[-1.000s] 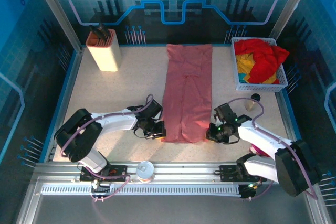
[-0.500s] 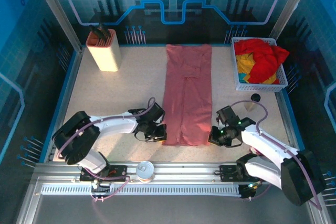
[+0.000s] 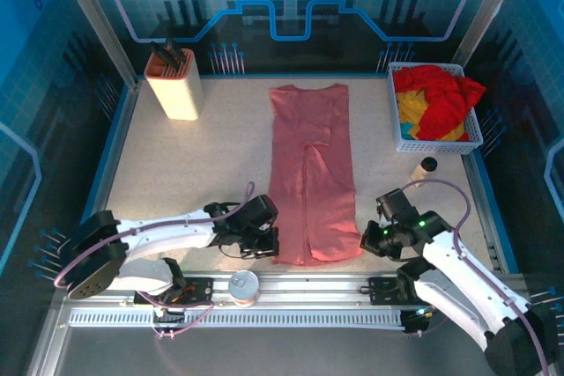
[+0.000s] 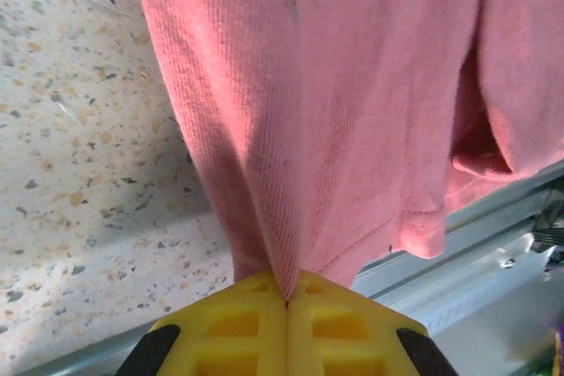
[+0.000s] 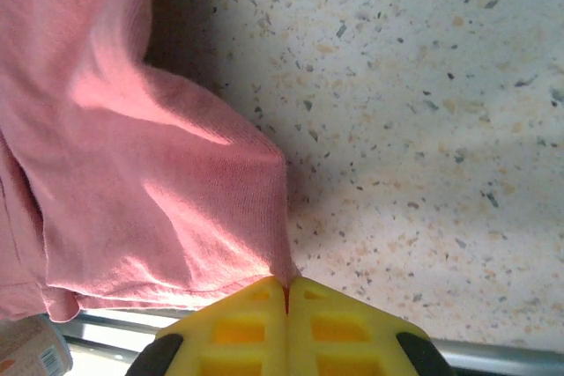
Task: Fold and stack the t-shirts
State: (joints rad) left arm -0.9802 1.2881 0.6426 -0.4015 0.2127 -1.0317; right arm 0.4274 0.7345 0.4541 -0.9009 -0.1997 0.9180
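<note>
Both corners of the pink t-shirt's near hem (image 3: 318, 261) are in the robot's grippers, so the left gripper keeps carrying the hem until it lies short of the t-shirt's collar (image 3: 308, 91).
A long salmon-pink t-shirt (image 3: 310, 173), folded into a narrow strip, lies down the middle of the table. My left gripper (image 3: 271, 248) is shut on its near left corner, and in the left wrist view the pink cloth (image 4: 335, 112) is pinched between the yellow fingers (image 4: 238, 323). My right gripper (image 3: 363, 240) is shut on the near right corner; the right wrist view shows the pink cloth (image 5: 150, 182) caught between its yellow fingers (image 5: 344, 323). The near hem is just short of the metal rail at the table's front. Red and yellow t-shirts (image 3: 441, 99) lie bunched in the white basket (image 3: 403, 143).
A tan block holding dark tools (image 3: 174, 84) stands at the back left. A small bottle (image 3: 425, 167) lies near the basket's front corner. A round can (image 3: 243, 287) sits on the front rail (image 3: 335, 283) between the arm bases.
Both grippers have closed fully and pulled the near corners of the pink shirt toward the front rail. The whole shirt slid nearer, its far end leaving the back edge.
</note>
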